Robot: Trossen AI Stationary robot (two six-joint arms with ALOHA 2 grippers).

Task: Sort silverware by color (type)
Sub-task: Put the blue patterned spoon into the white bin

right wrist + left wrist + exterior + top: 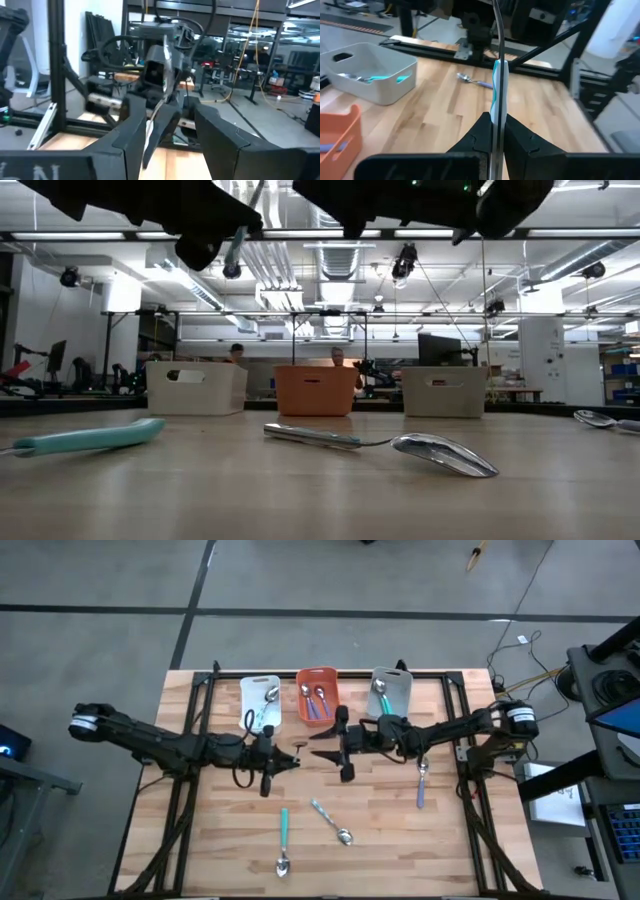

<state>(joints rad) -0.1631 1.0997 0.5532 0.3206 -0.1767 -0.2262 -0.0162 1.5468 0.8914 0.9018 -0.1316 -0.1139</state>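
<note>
My right gripper should hold the spoon's bowl (167, 65) while my left gripper takes the spoon higher up, because my left gripper has the spoon low, by its handle (499, 95).
My left gripper (296, 762) hangs above the table's middle, shut on a teal-handled spoon (498, 85). The spoon stands about upright, metal stem up, its bowl above the left wrist view's top edge. My right gripper (318, 746) faces it from the right, open; its fingers (130, 130) stop just short of the left gripper's tip, and no touch shows. On the table lie a teal spoon (283, 838), a pale-blue spoon (330, 823) and a lavender spoon (422, 785). My left gripper pinches the spoon's teal handle (498, 102) between its two fingers (480, 132). The fingers come about level from the table's left and lie across the spoon. The spoon is lifted clear of the table, edge-on to the wrist camera.
Three bins stand in a row at the far edge: white (248, 690) with spoons, orange (300, 698) with purple-handled spoons, grey (402, 690) with a teal spoon. Black frame rails run along the table's left, right and far sides.
</note>
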